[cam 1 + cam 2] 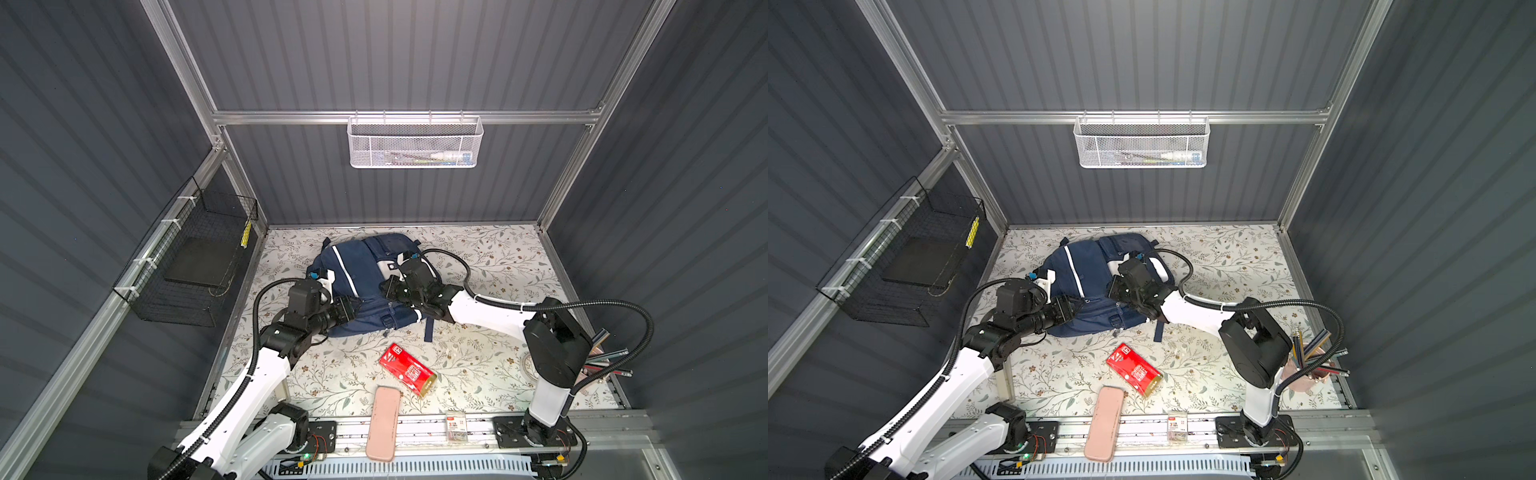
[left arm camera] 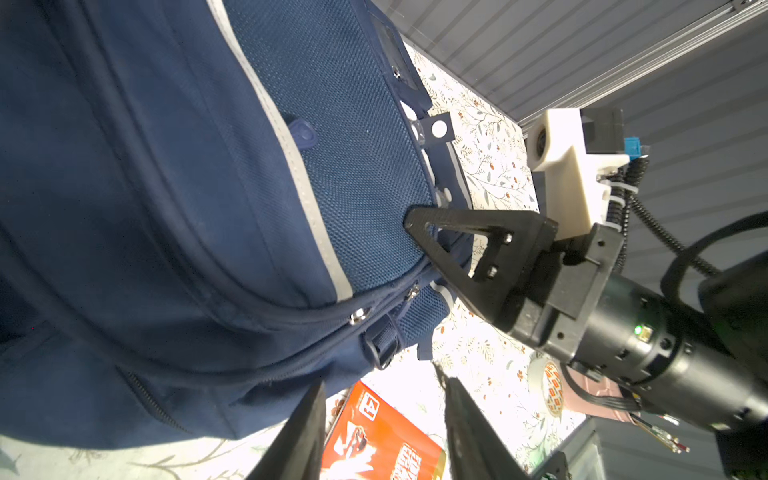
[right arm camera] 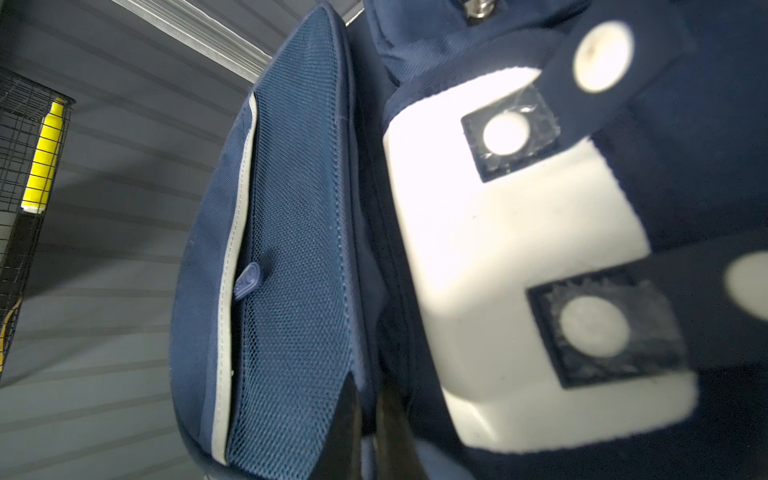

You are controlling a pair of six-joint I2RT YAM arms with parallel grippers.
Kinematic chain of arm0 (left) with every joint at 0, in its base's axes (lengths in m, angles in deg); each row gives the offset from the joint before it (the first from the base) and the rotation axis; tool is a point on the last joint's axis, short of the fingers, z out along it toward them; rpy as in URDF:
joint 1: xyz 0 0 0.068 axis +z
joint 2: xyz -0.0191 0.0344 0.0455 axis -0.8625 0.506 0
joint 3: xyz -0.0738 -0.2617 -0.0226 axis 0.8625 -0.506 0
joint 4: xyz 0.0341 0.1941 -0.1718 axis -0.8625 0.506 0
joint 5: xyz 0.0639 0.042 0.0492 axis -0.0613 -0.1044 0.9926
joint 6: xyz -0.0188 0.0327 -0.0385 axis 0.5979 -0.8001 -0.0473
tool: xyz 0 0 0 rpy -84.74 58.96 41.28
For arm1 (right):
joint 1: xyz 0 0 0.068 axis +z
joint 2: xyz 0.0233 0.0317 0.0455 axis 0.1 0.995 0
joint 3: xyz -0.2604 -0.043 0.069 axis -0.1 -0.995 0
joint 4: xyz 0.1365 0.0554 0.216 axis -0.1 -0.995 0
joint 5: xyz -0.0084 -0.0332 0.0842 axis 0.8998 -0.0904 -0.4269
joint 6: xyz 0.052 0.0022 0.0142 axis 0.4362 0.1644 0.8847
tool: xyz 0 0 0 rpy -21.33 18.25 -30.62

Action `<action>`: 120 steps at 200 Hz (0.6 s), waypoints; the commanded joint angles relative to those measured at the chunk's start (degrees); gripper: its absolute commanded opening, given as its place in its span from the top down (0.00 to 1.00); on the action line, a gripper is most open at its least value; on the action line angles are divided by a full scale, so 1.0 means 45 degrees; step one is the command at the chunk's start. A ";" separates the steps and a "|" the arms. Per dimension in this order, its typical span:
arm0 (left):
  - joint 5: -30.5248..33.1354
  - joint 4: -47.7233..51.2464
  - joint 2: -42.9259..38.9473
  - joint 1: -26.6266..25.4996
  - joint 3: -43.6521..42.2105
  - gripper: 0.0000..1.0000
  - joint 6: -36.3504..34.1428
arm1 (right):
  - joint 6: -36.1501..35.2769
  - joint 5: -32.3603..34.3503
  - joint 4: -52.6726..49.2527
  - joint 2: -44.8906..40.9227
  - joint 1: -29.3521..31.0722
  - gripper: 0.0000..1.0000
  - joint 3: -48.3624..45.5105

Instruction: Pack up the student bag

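Note:
The bag's seam [image 3: 357,336] is held steady by my right gripper, and the zipper pull [image 2: 357,316] is close beside it. Next, my left gripper pinches the pull and draws it away before packing.
The student bag [image 1: 361,270], a navy backpack with white stripes and a white patch, lies flat at the back middle of the table, seen in both top views [image 1: 1092,274]. My right gripper [image 1: 384,289] rests on the bag's top, shut on a fold of navy fabric between the mesh pocket [image 3: 291,249] and the white patch [image 3: 498,257]; its fingers [image 3: 349,415] pinch the seam. My left gripper [image 1: 353,309] stands open at the bag's front left edge with nothing between its fingers [image 2: 307,419]. The left wrist view shows the right gripper [image 2: 415,222] gripping the bag [image 2: 145,187].
A red snack packet [image 1: 407,370] and a pink pencil case [image 1: 383,424] lie in front of the bag. A small packet [image 1: 456,426] sits on the front rail. A pencil cup [image 1: 1308,370] stands at the right. A white mesh basket [image 1: 415,143] and a black wire basket [image 1: 187,266] hang on the walls.

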 commanded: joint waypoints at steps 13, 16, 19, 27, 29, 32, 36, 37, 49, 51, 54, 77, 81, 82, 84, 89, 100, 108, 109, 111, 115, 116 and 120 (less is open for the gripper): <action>0.0171 -0.1253 0.0819 -0.0251 0.0168 0.46 -0.0515 | 0.0305 -0.0864 0.1719 -0.0915 0.0431 1.00 0.0908; 0.0174 -0.1347 0.0873 -0.0273 0.0169 0.45 -0.0502 | 0.0266 -0.0888 0.1689 -0.0913 0.0458 1.00 0.0979; 0.0194 -0.1422 0.0897 -0.0327 0.0147 0.45 -0.0515 | 0.0234 -0.0888 0.1651 -0.0903 0.0486 1.00 0.1029; 0.0328 -0.1565 0.0995 -0.0444 0.0149 0.40 -0.0550 | 0.0199 -0.0935 0.1568 -0.0896 0.0534 1.00 0.1120; 0.0392 -0.1583 0.1025 -0.0482 0.0149 0.38 -0.0564 | 0.0199 -0.0937 0.1565 -0.0896 0.0532 1.00 0.1124; 0.0483 -0.1588 0.1060 -0.0526 0.0150 0.35 -0.0604 | 0.0198 -0.0963 0.1565 -0.0903 0.0534 1.00 0.1094; 0.0610 -0.1546 0.1111 -0.0618 0.0167 0.32 -0.0651 | 0.0198 -0.0990 0.1555 -0.0878 0.0532 0.99 0.1072; 0.0642 -0.1529 0.1119 -0.0628 0.0168 0.31 -0.0652 | 0.0198 -0.1003 0.1560 -0.0877 0.0522 0.99 0.1060; 0.1096 -0.1251 0.1256 -0.0677 0.0209 0.30 -0.0685 | -0.0058 -0.1060 0.1408 -0.0904 0.0532 0.93 0.0971; 0.1180 -0.1216 0.1247 -0.0672 0.0194 0.31 -0.0637 | -0.0115 -0.1057 0.1345 -0.0898 0.0532 0.92 0.0955; 0.1341 -0.1174 0.1244 -0.0669 0.0175 0.33 -0.0569 | -0.0234 -0.1080 0.1229 -0.0896 0.0532 0.88 0.0938; 0.1907 -0.1185 0.1243 -0.0666 0.0155 0.62 -0.0341 | -0.0713 -0.1082 0.0979 -0.1178 0.0486 0.60 0.0003; 0.1983 -0.1101 0.1271 -0.0668 0.0196 0.65 -0.0327 | -0.0811 -0.1107 0.0997 -0.1274 0.0442 0.55 -0.0219; 0.1993 -0.1091 0.1287 -0.0663 0.0212 0.66 -0.0324 | -0.0833 -0.1130 0.1017 -0.1299 0.0429 0.54 -0.0269; 0.2000 -0.1059 0.1313 -0.0664 0.0239 0.70 -0.0327 | -0.0909 -0.1162 0.1032 -0.1343 0.0404 0.52 -0.0381; 0.2021 -0.1054 0.1382 -0.0658 0.0275 0.76 -0.0365 | -0.1153 -0.1233 0.0986 -0.1489 0.0326 0.47 -0.0603; 0.2079 -0.1049 0.1568 -0.0658 0.0369 0.79 -0.0419 | -0.2146 -0.1258 0.0385 -0.1877 0.0193 0.42 -0.0790; 0.2181 -0.1007 0.1661 -0.0658 0.0413 0.79 -0.0486 | -0.3419 -0.1175 -0.0224 -0.2155 0.0144 0.39 -0.0774; 0.2199 -0.1015 0.1677 -0.0658 0.0418 0.79 -0.0482 | -0.3612 -0.1174 -0.0287 -0.2189 0.0143 0.39 -0.0781; 0.2232 -0.1006 0.1703 -0.0658 0.0422 0.79 -0.0480 | -0.3952 -0.1129 -0.0451 -0.2269 0.0142 0.39 -0.0757; 0.2245 -0.1029 0.1720 -0.0655 0.0435 0.79 -0.0508 | -0.4723 -0.0976 -0.0818 -0.2389 0.0141 0.38 -0.0717; 0.2245 -0.1035 0.1716 -0.0657 0.0429 0.79 -0.0515 | -0.4948 -0.0889 -0.0906 -0.2414 0.0141 0.38 -0.0694; 0.2251 -0.1088 0.1723 -0.0658 0.0422 0.79 -0.0497 | -0.5679 -0.0574 -0.1318 -0.2514 0.0141 0.37 -0.0615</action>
